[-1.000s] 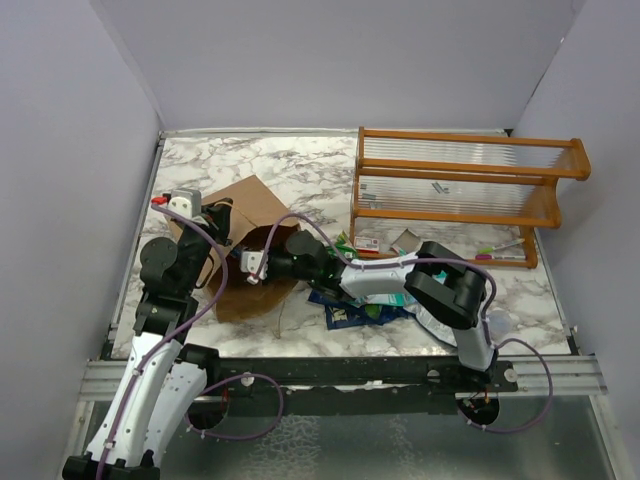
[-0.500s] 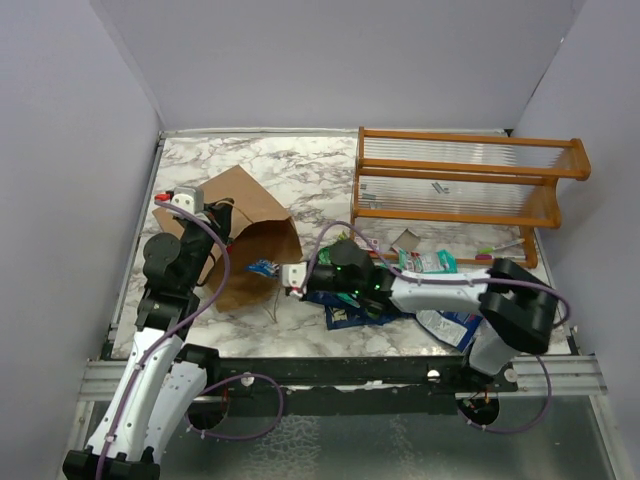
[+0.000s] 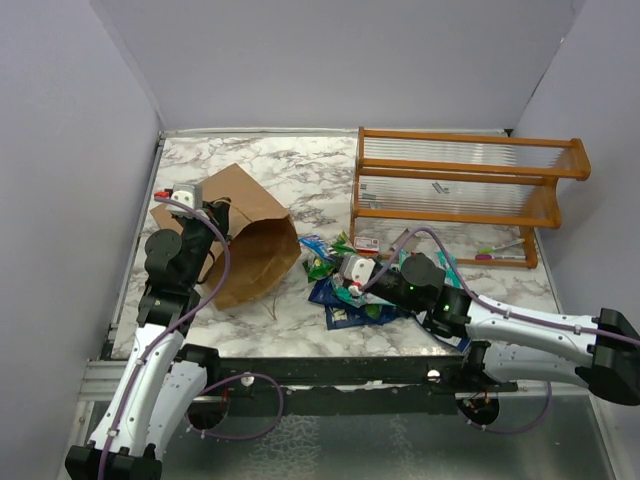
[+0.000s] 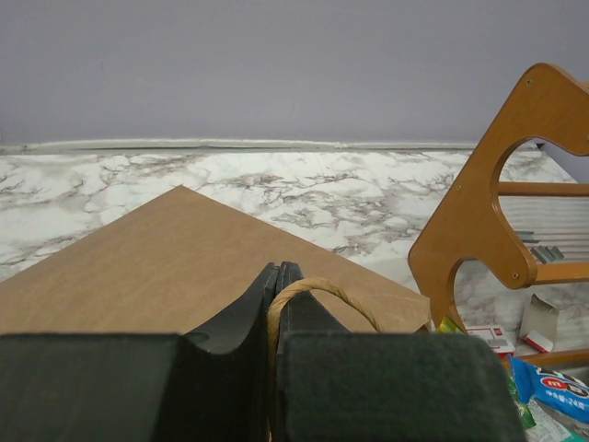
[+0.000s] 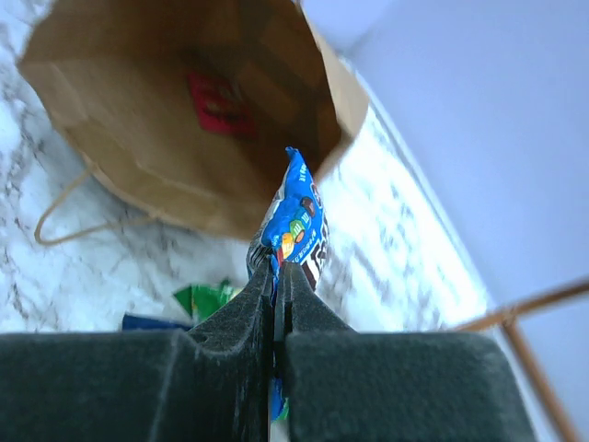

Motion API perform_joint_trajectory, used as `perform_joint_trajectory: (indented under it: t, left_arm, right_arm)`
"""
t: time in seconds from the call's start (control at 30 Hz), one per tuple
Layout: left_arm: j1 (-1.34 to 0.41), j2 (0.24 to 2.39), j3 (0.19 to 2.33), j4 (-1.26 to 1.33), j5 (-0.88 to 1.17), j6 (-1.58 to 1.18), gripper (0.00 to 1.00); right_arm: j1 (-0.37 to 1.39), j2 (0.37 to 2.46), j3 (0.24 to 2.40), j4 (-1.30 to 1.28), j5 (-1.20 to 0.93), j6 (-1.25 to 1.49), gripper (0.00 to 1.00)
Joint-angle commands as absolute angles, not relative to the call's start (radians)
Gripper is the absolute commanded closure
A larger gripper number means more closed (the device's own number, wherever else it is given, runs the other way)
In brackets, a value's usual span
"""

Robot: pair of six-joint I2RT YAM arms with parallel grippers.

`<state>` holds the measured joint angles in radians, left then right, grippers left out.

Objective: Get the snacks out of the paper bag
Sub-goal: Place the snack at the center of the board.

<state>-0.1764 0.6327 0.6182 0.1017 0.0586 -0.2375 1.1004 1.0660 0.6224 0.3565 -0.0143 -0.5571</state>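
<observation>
My right gripper should now carry away the blue snack packet (image 3: 314,243), which hangs clear of the bag's opening, until it reaches the snack pile (image 3: 346,308), and let go there.
The brown paper bag (image 3: 245,250) lies on its side with its mouth toward the right. My left gripper (image 3: 214,214) is at the bag's top edge, shut on one twisted-paper handle (image 4: 317,293). My right gripper (image 5: 278,267) is just outside the mouth, shut on a blue snack packet (image 5: 299,216); in the top view it (image 3: 328,268) sits right of the bag. A red packet (image 5: 219,103) still lies deep inside the bag (image 5: 175,129). Several snacks (image 3: 350,300), dark blue and green, are piled on the table below the right gripper.
An orange-brown wooden rack (image 3: 460,195) stands at the back right, with a small red-and-white packet (image 3: 366,243) at its foot. The bag's other handle (image 5: 64,221) trails loose on the marble. Grey walls close in on the left, back and right.
My right arm has drawn back out of the bag toward the right, bringing the blue packet with it. The left gripper has kept its hold on the handle, and the bag has shifted slightly.
</observation>
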Motion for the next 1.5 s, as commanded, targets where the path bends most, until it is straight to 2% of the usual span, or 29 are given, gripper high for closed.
perform_joint_trajectory:
  t: [0.0, 0.13, 0.23, 0.43, 0.57, 0.7, 0.77, 0.9, 0.97, 1.03, 1.13, 1.33, 1.47]
  left_arm:
    - [-0.163, 0.635, 0.627, 0.119, 0.038, -0.247, 1.0]
    - [-0.161, 0.638, 0.627, 0.116, 0.041, -0.247, 1.0]
    - [-0.161, 0.642, 0.628, 0.119, 0.046, -0.249, 1.0]
    - [-0.158, 0.641, 0.629, 0.118, 0.047, -0.249, 1.0]
    - [-0.158, 0.64, 0.629, 0.118, 0.048, -0.249, 1.0]
    - [-0.158, 0.637, 0.629, 0.117, 0.049, -0.249, 1.0]
    - [-0.158, 0.636, 0.627, 0.115, 0.049, -0.249, 1.0]
    - [-0.158, 0.635, 0.627, 0.118, 0.051, -0.25, 1.0]
    - [-0.158, 0.633, 0.627, 0.118, 0.051, -0.251, 1.0]
    - [-0.158, 0.632, 0.627, 0.118, 0.053, -0.251, 1.0]
    - [-0.158, 0.628, 0.627, 0.12, 0.054, -0.252, 1.0]
    - [-0.158, 0.626, 0.627, 0.123, 0.06, -0.255, 1.0]
    - [-0.158, 0.613, 0.627, 0.122, 0.066, -0.256, 1.0]
  right_arm:
    - [1.101, 1.0, 0.532, 0.265, 0.23, -0.332, 0.99]
    - [1.101, 0.944, 0.494, 0.216, 0.433, -0.033, 0.99]
    - [1.101, 0.905, 0.484, 0.12, 0.446, 0.202, 0.99]
    - [1.101, 0.883, 0.516, -0.177, 0.623, 0.528, 0.99]
    - [1.101, 0.884, 0.54, -0.357, 0.649, 0.701, 0.99]
    - [1.101, 0.851, 0.504, -0.401, 0.68, 0.78, 0.9]
    - [1.101, 0.82, 0.495, -0.386, 0.696, 0.777, 0.8]
    - [1.101, 0.763, 0.476, -0.268, 0.644, 0.613, 0.54]
    - [1.101, 0.72, 0.458, -0.18, 0.594, 0.463, 0.47]
    - [1.101, 0.687, 0.447, -0.07, 0.493, 0.266, 0.46]
    - [1.101, 0.679, 0.44, 0.093, 0.221, -0.043, 0.43]
    - [1.112, 0.965, 0.458, 0.309, -0.404, -0.689, 0.41]
    - [1.127, 1.246, 0.53, 0.519, -0.396, -0.925, 0.38]
